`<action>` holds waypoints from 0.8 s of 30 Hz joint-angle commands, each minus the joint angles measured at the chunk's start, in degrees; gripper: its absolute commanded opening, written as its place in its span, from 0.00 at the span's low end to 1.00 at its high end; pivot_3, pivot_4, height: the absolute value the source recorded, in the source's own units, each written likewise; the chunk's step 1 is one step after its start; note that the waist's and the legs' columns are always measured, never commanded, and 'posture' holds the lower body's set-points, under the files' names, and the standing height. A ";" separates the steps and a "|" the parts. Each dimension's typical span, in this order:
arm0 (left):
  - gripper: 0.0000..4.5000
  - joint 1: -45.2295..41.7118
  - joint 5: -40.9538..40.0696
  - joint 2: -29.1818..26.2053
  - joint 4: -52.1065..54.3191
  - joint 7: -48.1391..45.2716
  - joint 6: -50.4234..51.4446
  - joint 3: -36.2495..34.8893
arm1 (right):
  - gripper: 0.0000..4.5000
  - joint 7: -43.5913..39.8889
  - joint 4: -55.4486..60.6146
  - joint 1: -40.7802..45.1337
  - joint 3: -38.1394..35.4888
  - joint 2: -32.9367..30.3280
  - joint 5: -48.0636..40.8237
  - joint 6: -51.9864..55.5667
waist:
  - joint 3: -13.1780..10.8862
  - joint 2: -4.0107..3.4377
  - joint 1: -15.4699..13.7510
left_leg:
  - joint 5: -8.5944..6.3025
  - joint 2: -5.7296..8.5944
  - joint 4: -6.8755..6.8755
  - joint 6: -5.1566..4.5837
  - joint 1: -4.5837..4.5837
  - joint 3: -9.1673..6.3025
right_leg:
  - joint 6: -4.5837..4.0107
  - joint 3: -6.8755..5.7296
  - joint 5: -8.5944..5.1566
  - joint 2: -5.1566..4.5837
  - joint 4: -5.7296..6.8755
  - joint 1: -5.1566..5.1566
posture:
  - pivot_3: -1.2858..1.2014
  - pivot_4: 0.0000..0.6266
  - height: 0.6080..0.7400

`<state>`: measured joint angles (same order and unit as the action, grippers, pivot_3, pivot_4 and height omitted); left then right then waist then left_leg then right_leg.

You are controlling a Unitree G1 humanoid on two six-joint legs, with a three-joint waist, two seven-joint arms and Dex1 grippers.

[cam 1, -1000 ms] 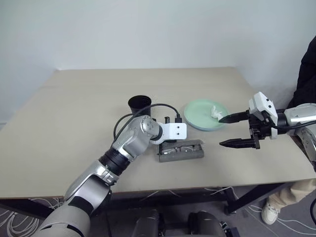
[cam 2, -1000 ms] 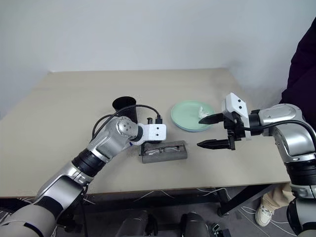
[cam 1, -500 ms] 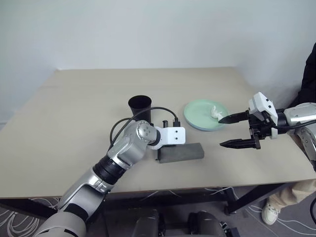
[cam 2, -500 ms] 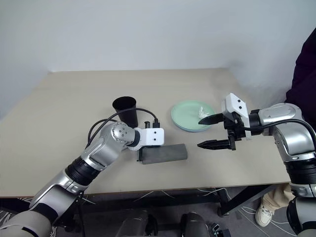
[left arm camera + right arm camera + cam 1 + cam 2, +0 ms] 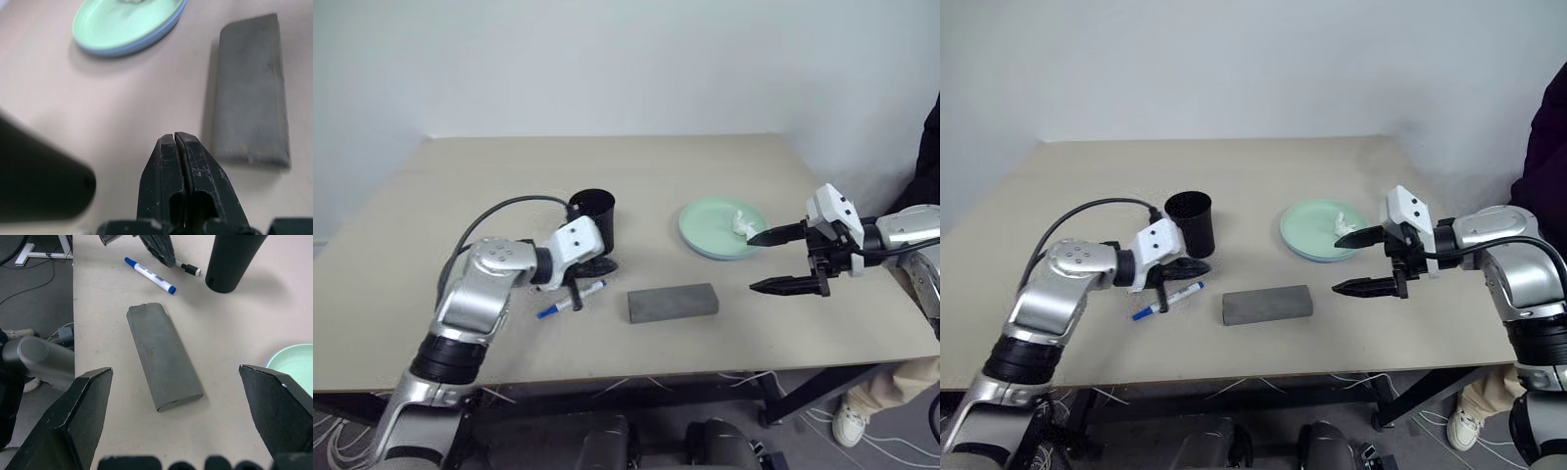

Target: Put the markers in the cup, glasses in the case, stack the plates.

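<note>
My left gripper's empty, shut fingertips go past the blue-capped marker. I should therefore pull back, open over the marker and close around its white body.
The grey case lies closed at the table's front middle; the glasses are hidden. A blue-capped marker lies left of it, and a black-capped marker sits half under my left gripper. That gripper is shut and empty, hovering just in front of the upright black cup. Right of the cup, the mint green plate rests on the light blue plate, whose rim shows beneath. My right gripper hangs open and empty at the plates' front right edge.
A crumpled white tissue lies in the green plate. A person's dark sleeve and shoe are at the table's right side. The table has bare room at the back and left.
The case, open a second ago with the glasses inside, is now shut. My left gripper drew away leftward to the cup, uncovering the blue-capped marker. The right gripper stayed still.
</note>
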<state>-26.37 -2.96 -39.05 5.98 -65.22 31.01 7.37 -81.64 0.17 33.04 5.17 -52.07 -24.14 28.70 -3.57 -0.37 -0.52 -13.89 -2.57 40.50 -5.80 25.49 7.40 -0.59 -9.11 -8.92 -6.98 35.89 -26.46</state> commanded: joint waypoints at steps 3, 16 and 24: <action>0.08 -0.15 -5.37 -4.55 -6.83 -4.08 2.10 -3.21 | 1.00 -0.38 -0.69 1.50 -0.61 0.39 -0.38 -0.26 | -0.01 -0.03 -0.04 | 0.00 -0.02 0.00 0.00 0.01 0.03 | 0.00 0.00 0.00 0.00 0.00 -0.04 | 0.52 0.00 0.72; 1.00 -3.19 -4.71 -5.82 -15.32 -3.83 -1.73 -0.31 | 1.00 0.20 -0.46 1.43 -0.56 1.17 -0.31 -0.29 | 0.00 -0.02 -0.03 | 0.00 -0.01 -0.16 0.03 0.03 0.03 | 0.00 0.02 0.00 -0.02 -0.04 -0.13 | 0.52 0.00 0.72; 1.00 -7.55 -0.85 -6.41 -18.54 -5.80 -1.74 5.78 | 1.00 0.51 -0.38 1.35 -0.55 1.48 -0.29 -0.33 | 0.00 -0.02 -0.04 | 0.00 0.00 -0.17 0.03 0.03 0.07 | 0.00 0.03 0.00 -0.03 -0.05 -0.13 | 0.52 0.00 0.72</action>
<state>-31.42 -4.84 -44.62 -13.04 -70.06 29.83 12.62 -81.39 -1.30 33.23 5.90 -50.41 -24.11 28.73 -3.58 -0.39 -0.56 -13.89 -2.56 40.33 -5.78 25.52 7.47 -0.59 -9.07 -8.92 -7.01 35.83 -26.59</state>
